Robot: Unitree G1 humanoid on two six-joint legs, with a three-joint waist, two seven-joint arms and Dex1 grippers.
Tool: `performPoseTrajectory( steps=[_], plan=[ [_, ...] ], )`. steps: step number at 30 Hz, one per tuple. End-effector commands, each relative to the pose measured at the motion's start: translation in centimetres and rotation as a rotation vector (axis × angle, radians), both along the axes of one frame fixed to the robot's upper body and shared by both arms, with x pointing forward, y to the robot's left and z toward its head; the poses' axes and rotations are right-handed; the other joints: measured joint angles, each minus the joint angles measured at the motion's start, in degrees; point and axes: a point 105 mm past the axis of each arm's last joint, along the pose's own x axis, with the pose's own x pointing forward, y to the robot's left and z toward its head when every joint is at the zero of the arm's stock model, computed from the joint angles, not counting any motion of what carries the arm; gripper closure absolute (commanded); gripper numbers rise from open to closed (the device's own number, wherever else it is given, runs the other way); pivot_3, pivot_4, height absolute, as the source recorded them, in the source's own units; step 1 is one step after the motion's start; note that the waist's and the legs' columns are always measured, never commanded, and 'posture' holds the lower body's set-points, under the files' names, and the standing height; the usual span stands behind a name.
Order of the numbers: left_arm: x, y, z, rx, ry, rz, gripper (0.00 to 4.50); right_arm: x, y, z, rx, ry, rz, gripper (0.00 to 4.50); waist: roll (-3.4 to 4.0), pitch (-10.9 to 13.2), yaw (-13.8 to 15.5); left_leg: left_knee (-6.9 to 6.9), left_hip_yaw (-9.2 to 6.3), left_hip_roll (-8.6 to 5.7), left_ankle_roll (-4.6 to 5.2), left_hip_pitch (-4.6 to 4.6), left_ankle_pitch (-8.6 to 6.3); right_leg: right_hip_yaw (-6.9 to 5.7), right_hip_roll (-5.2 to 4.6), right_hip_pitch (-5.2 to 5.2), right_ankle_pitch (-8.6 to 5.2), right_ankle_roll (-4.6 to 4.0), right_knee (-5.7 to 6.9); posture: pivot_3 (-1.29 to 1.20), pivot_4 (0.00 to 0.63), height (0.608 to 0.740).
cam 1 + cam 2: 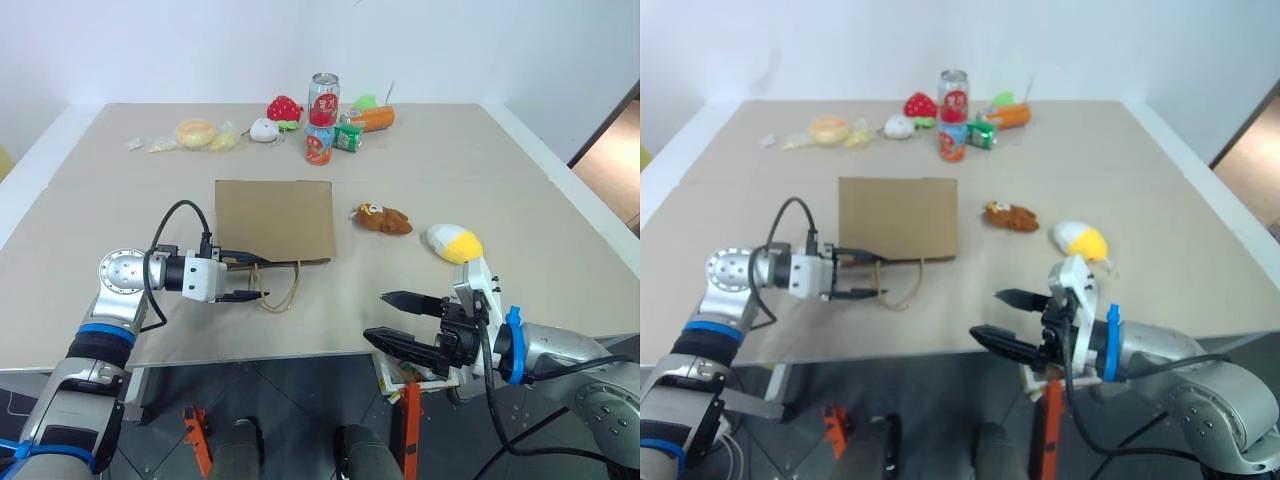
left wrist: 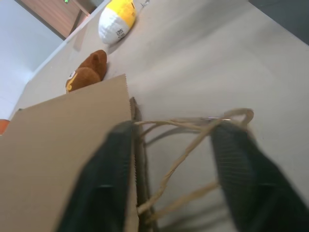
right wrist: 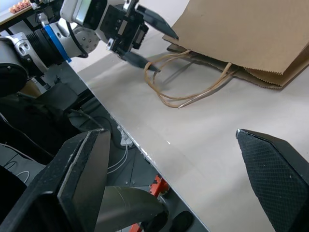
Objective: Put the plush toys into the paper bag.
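I expect the paper bag (image 1: 275, 220) to gape open when I lift its handle, because a separate lower edge (image 2: 140, 159) shows under the upper side at the bag's opening.
The paper bag (image 1: 275, 218) lies flat in the middle of the table, its mouth and loop handles (image 1: 277, 291) toward the front edge. My left gripper (image 1: 240, 279) comes in from the left at the bag's mouth. It is open, with one finger by the bag's edge and the handles between the two fingers (image 2: 232, 159). The brown bear-like plush (image 1: 383, 218) lies just right of the bag. The yellow-and-white egg plush (image 1: 455, 243) lies further right. My right gripper (image 1: 377, 316) is open and empty at the table's front edge, short of both toys.
Along the table's far side sit a red strawberry toy (image 1: 284, 107), a small white toy (image 1: 264, 130), a drink can (image 1: 323, 98) on top of a second one, a green can on its side (image 1: 348, 137), an orange item (image 1: 372, 118) and a wrapped bun (image 1: 196, 132).
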Motion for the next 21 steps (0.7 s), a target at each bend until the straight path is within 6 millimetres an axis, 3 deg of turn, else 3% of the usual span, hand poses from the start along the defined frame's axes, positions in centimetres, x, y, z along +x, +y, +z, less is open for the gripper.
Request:
performPoseTrajectory(
  steps=[1, 4, 10, 13, 16, 17, 19, 20, 21],
  plan=[
    [0.3, -0.2, 0.8, -0.016, -0.02, -0.007, 3.57, -0.2, 0.3, 1.1, 0.008, -0.059, 0.012, 0.0, 0.0, 0.0, 0.0, 0.0, 0.0, 0.0, 0.0, 0.01, 0.0, 0.0, 0.0, 0.0, 0.0, 0.0, 0.0, 0.0, 0.15, 0.74],
    [0.3, -0.2, 0.9, -0.022, -0.012, -0.006, 4.35, -0.3, 0.2, 1.0, 0.004, -0.058, 0.008, 0.0, 0.0, 0.0, 0.0, 0.0, -0.01, 0.0, 0.0, 0.01, 0.0, 0.0, 0.0, 0.0, 0.0, 0.0, 0.0, 0.0, 0.15, 0.74],
    [0.7, -0.4, 1.3, -0.051, 0.018, 0.017, 4.35, -0.1, 0.2, 1.0, 0.001, -0.061, 0.002, 0.0, 0.0, 0.0, -0.01, -0.01, -0.01, 0.0, 0.01, 0.0, 0.0, 0.0, 0.0, 0.0, -0.01, 0.01, 0.0, 0.0, 0.15, 0.74],
    [1.1, -1.3, 2.6, -0.179, 0.118, 0.053, 4.35, 1.1, -0.3, 0.9, -0.017, -0.114, -0.072, 0.0, -0.01, 0.0, -0.03, 0.0, -0.01, 0.0, 0.0, 0.0, 0.0, 0.0, 0.0, 0.01, 0.0, 0.01, 0.0, 0.0, 0.15, 0.74],
    [1.4, -2.4, 4.4, -0.309, 0.226, 0.082, 4.5, 2.5, -0.7, 1.3, 0.017, -0.166, -0.146, 0.74, -0.01, 0.0, -0.05, 0.02, -0.02, -0.01, 0.01, 0.0, 0.01, 0.0, 0.0, 0.02, 0.0, 0.02, 0.0, 0.0, 0.15, 0.74],
    [1.3, -2.6, 4.9, -0.337, 0.262, 0.085, 4.5, 2.5, -0.7, 1.5, 0.037, -0.173, -0.146, 1.36, -0.01, 0.0, -0.05, 0.02, -0.03, -0.01, 0.01, 0.0, 0.01, -0.01, 0.01, 0.02, 0.01, 0.03, 0.0, 0.0, 0.15, 0.74],
    [1.1, -3.0, 5.6, -0.376, 0.307, 0.081, 4.5, 2.6, -0.7, 1.7, 0.05, -0.184, -0.144, 1.98, 0.0, 0.01, -0.04, 0.02, -0.04, -0.01, 0.02, 0.0, 0.01, 0.0, 0.02, 0.02, 0.01, 0.04, 0.0, 0.0, 0.15, 0.74],
    [0.9, -3.2, 6.1, -0.401, 0.336, 0.076, 4.5, 2.5, -0.7, 1.9, 0.065, -0.185, -0.139, 2.65, 0.0, 0.01, -0.05, 0.02, -0.05, 0.0, 0.03, 0.01, 0.02, 0.0, 0.04, 0.02, 0.01, 0.04, 0.01, 0.0, 0.15, 0.74],
    [0.7, -3.4, 6.4, -0.419, 0.355, 0.072, 4.5, 2.5, -0.8, 2.0, 0.077, -0.187, -0.138, 3.04, 0.0, 0.01, -0.05, 0.01, -0.06, 0.0, 0.03, 0.01, 0.02, 0.0, 0.05, 0.02, 0.01, 0.04, 0.01, 0.0, 0.15, 0.74]
  ],
)
